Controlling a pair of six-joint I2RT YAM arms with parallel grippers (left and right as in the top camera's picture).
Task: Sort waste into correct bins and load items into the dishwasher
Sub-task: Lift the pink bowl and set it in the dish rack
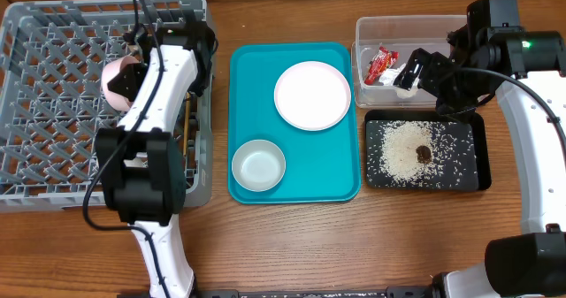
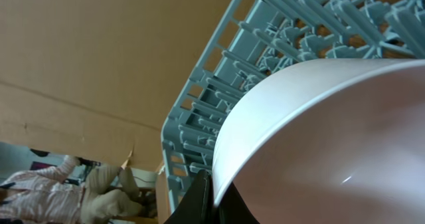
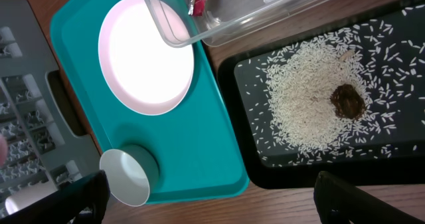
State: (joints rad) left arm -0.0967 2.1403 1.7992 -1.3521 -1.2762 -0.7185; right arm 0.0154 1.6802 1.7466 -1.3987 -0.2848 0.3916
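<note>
The small pinkish-white bowl (image 1: 116, 83) is hanging tilted on edge above free rack wires (image 2: 309, 28), so my left gripper carries on moving down until the bowl leans among the wires, then lets go.
My left gripper (image 2: 214, 189) is shut on the rim of the small pinkish-white bowl (image 2: 332, 144), which it holds tilted over the grey dishwasher rack (image 2: 279, 31). From overhead, that bowl (image 1: 118, 77) hangs above the rack (image 1: 53, 95) beside the left arm. My right gripper (image 3: 212, 204) is open and empty, hovering (image 1: 416, 71) between the clear tub (image 1: 411, 26) and the black tray (image 1: 482, 156). The tub holds a red-and-white wrapper (image 1: 381, 64) and a white napkin (image 1: 406, 79). Rice (image 3: 305, 98) and a brown morsel (image 3: 347, 101) lie on the black tray (image 3: 265, 164).
A teal tray (image 1: 296, 187) between rack and bins carries a round white plate (image 1: 312, 95) and a pale grey bowl (image 1: 258, 165). Thin wooden sticks (image 1: 187, 130) seem to lie in the rack by the left arm. Bare wooden table (image 1: 354, 245) runs along the front.
</note>
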